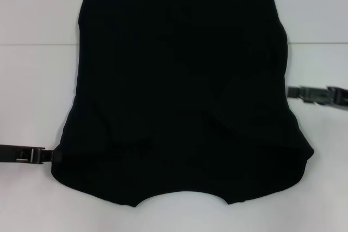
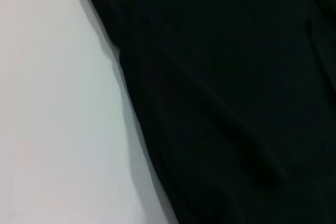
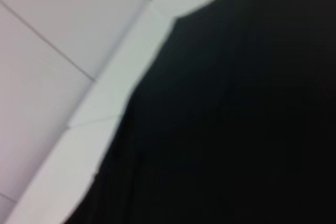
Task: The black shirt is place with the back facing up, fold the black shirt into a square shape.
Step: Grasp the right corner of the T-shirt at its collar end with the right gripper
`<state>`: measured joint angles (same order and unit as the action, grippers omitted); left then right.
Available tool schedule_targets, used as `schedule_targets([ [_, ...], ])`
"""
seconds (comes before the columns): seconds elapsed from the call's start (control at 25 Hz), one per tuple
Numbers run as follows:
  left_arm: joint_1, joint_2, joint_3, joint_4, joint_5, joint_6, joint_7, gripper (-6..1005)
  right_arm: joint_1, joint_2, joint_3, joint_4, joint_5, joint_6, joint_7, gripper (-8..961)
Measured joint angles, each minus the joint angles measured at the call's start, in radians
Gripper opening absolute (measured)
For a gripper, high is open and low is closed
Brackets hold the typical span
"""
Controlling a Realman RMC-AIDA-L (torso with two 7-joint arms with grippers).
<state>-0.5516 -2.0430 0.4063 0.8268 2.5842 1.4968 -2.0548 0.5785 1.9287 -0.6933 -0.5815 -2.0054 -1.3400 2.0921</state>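
Note:
Just one near corner of the black shirt (image 1: 65, 167) is touched by my left gripper, so next my right gripper grabs the opposite near corner (image 1: 306, 154) before both grippers fold the shirt.
The black shirt (image 1: 179, 91) lies flat on the white table (image 1: 32, 80), filling the middle of the head view, with its curved neckline at the near edge and both sides folded inward. My left gripper (image 1: 51, 156) reaches in from the left and meets the shirt's near left corner. My right gripper (image 1: 291, 92) comes in from the right and is still moving at the shirt's right edge, about halfway along it. The shirt also fills most of the left wrist view (image 2: 236, 103) and the right wrist view (image 3: 236, 119); neither shows its own gripper.
Bare white table surface (image 1: 321, 36) lies on both sides of the shirt. The right wrist view shows the table's white edge (image 3: 105, 93) with a tiled floor (image 3: 52, 14) beyond it. The shirt's far hem runs off the top of the head view.

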Motion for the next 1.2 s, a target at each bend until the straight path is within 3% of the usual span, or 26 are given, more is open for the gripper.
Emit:
schedule_targets([
  [0.2, 0.000, 0.000, -0.002, 0.000, -0.003, 0.000, 0.002, 52, -0.028, -0.037, 0.002, 0.001, -0.081, -0.018, 0.094, 882],
  [0.4, 0.000, 0.000, -0.006, 0.000, -0.008, 0.000, 0.004, 29, -0.033, -0.046, -0.001, 0.002, -0.144, -0.044, 0.140, 881],
  [0.92, 0.002, -0.003, -0.006, 0.000, -0.012, 0.000, 0.005, 39, 0.023, -0.010, -0.010, 0.060, -0.274, -0.046, 0.141, 832],
  [1.2, 0.002, -0.003, -0.006, 0.000, -0.013, 0.000, 0.005, 44, 0.018, 0.003, -0.008, 0.051, -0.305, -0.020, 0.130, 591],
])
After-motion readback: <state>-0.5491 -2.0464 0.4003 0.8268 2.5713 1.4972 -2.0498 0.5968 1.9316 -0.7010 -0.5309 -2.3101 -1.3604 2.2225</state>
